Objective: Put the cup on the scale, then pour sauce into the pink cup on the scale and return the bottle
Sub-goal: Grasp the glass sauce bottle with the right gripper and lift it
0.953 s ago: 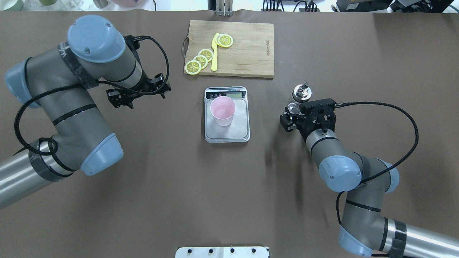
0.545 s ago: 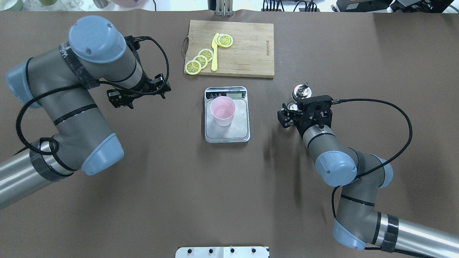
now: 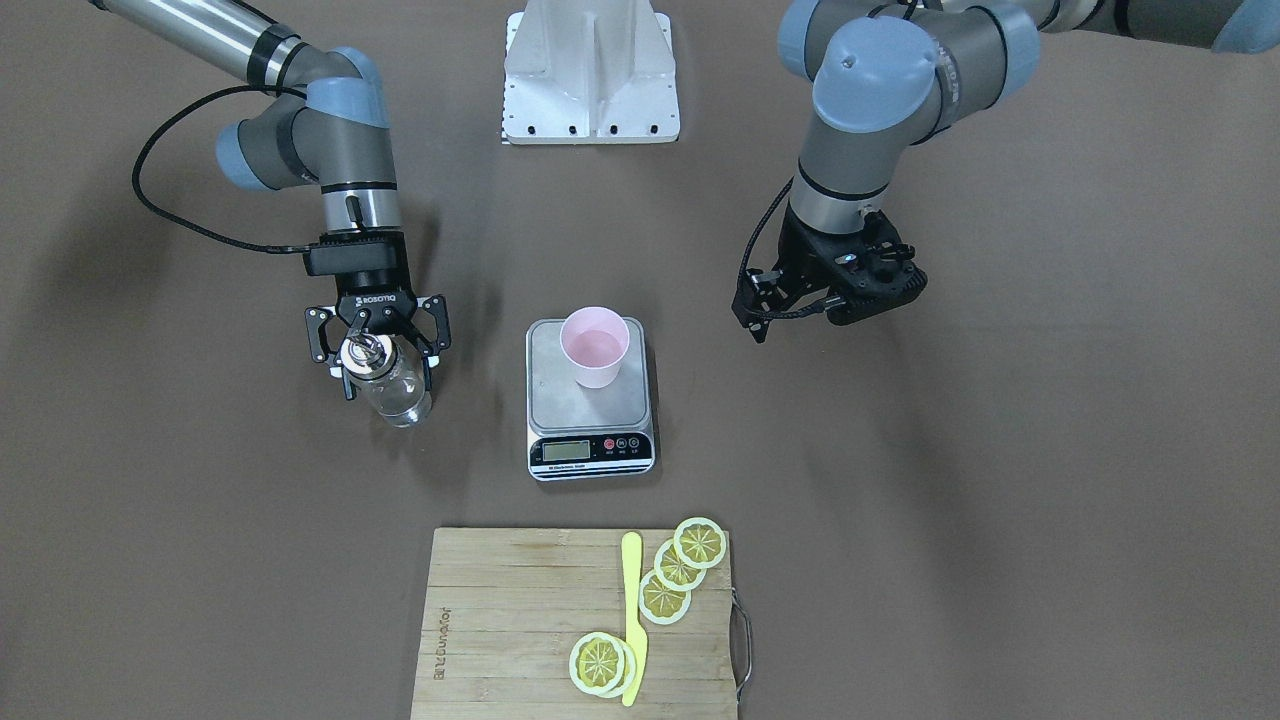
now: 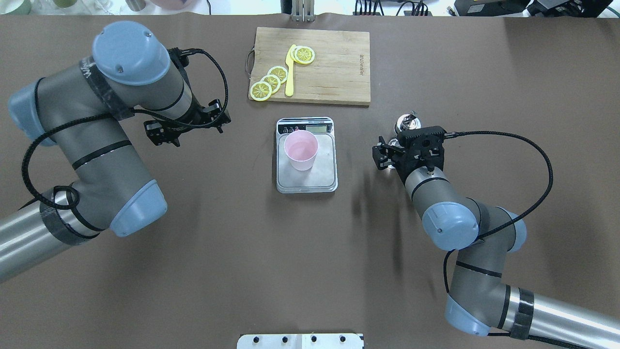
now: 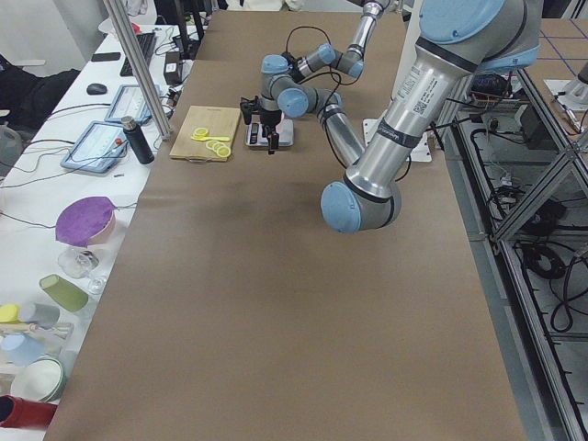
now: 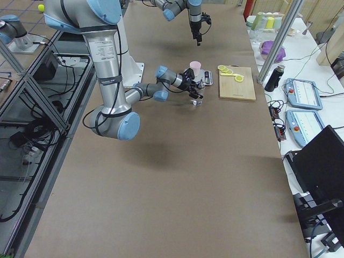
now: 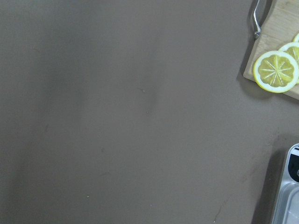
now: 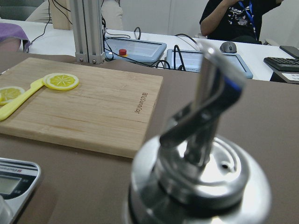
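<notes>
The flap over the spout's tip (image 8: 222,60) will swing open by itself when I tilt the glass bottle, because a pivoting arm (image 8: 198,116) crosses the chrome spout.
The pink cup (image 3: 594,347) (image 4: 301,149) stands upright on the scale (image 3: 560,405) (image 4: 310,180), near the middle of its plate. The glass bottle (image 3: 397,392) with its chrome pourer cap (image 4: 406,123) stands on the table on the robot's right side of the scale. Clear liquid shows in it. My right gripper (image 3: 385,365) (image 4: 395,144) is open, with a finger on each side of the bottle. The cap fills the right wrist view (image 8: 201,172). My left gripper (image 3: 822,300) (image 4: 186,127) is open and empty, hovering on the other side of the scale.
A wooden cutting board (image 3: 500,620) (image 4: 334,68) with several lemon slices (image 3: 680,565) and a yellow knife (image 3: 632,600) lies beyond the scale. The white robot base plate (image 3: 590,70) is at the near edge. Brown table covering surrounds everything.
My right arm has moved forward and a little left, bringing the open gripper closer around the bottle. The bottle, cup, scale and left arm have stayed still.
</notes>
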{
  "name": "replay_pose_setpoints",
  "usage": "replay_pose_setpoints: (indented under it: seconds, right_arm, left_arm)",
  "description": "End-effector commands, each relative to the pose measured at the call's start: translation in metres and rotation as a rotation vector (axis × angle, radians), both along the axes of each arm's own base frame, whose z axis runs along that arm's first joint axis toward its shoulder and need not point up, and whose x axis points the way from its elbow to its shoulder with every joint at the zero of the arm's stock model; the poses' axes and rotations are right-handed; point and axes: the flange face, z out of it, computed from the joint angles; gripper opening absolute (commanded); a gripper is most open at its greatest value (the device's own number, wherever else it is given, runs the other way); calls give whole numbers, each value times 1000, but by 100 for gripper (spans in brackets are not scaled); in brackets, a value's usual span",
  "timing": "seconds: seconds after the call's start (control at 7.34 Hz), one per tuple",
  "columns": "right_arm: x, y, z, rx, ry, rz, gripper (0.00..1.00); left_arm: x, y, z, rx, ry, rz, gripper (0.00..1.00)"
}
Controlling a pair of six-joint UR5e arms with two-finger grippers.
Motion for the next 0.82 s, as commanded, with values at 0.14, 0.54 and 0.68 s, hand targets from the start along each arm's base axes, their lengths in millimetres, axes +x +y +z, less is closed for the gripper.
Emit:
replay_pose_setpoints:
  seconds: [0.14,0.54,0.68]
  right_arm:
    - [12,-13,-16,19,14,-40,0]
    - [42,-24,-48,85,213,-68,0]
    - [48,-24,-63,130,385,-56,0]
  left_arm:
    - [2,0,0,-3,-1,-1,98]
    - [1,-1,1,1,1,1,98]
    - [-2,-2,-2,11,11,-2,98]
